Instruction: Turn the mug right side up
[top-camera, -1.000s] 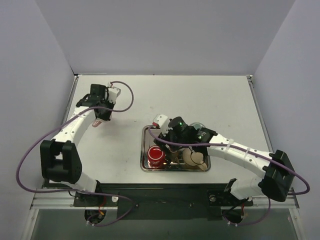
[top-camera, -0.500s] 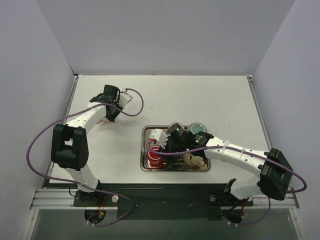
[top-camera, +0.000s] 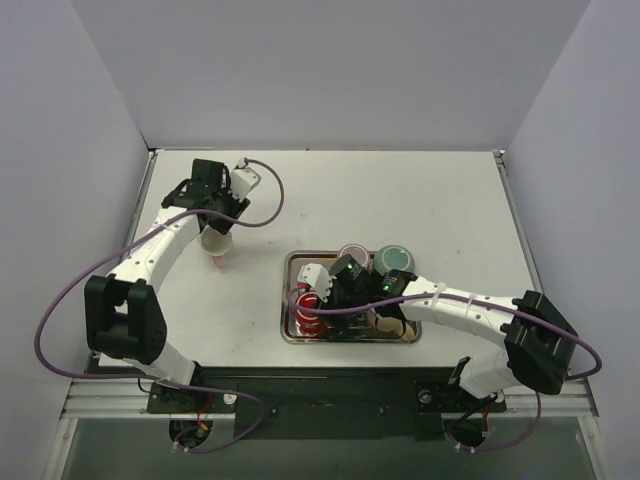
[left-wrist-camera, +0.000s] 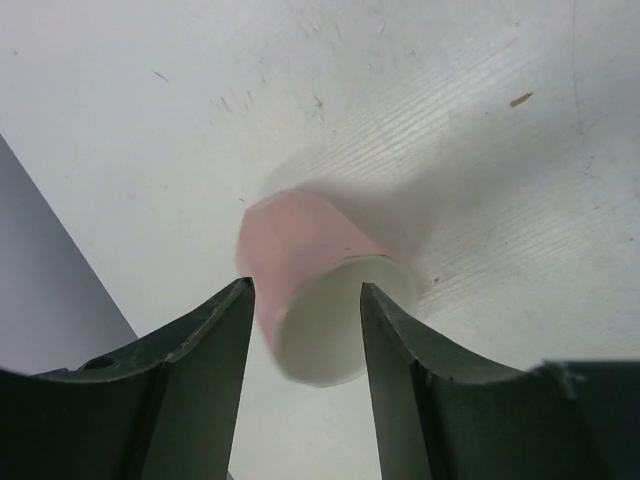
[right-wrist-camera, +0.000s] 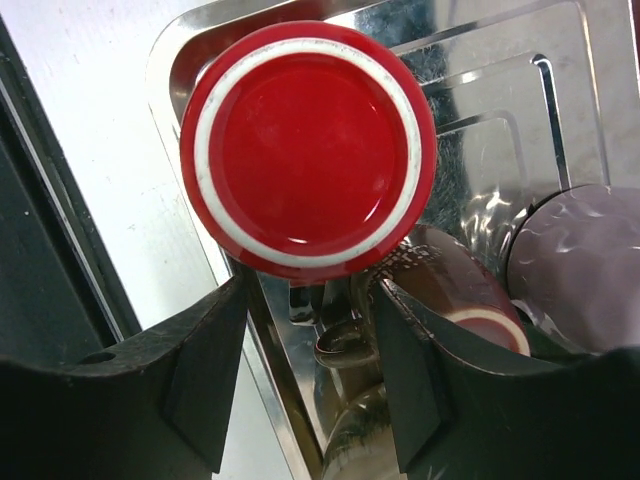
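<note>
The pink mug is tilted over with its opening (left-wrist-camera: 345, 320) toward the left gripper's parted fingers, so the robot should close them on the mug's rim (left-wrist-camera: 302, 288) and tip the mug upright.
A pink mug (left-wrist-camera: 310, 275) (top-camera: 217, 246) is on the table at the left, blurred, with a pale round end facing the left wrist camera. My left gripper (left-wrist-camera: 305, 290) (top-camera: 213, 212) is open just above it, a finger on each side and clear of it. A red mug (right-wrist-camera: 305, 150) (top-camera: 311, 309) stands bottom up in the metal tray (top-camera: 290, 334), its white-ringed base facing up. My right gripper (right-wrist-camera: 305, 295) (top-camera: 322, 288) is at the red mug's near side. Its jaws are partly apart, with the tips in plain view beside the base's edge.
The tray also holds a brown mug (right-wrist-camera: 455, 290) on its side, a purple mug (top-camera: 352, 254), a teal mug (top-camera: 396, 258) and a beige one (top-camera: 388, 320), all packed close behind my right gripper. Grey walls enclose the table.
My left gripper has opened and let go of the pink mug, which now sits on the table. My right gripper has dropped to the red mug and narrowed its jaws.
</note>
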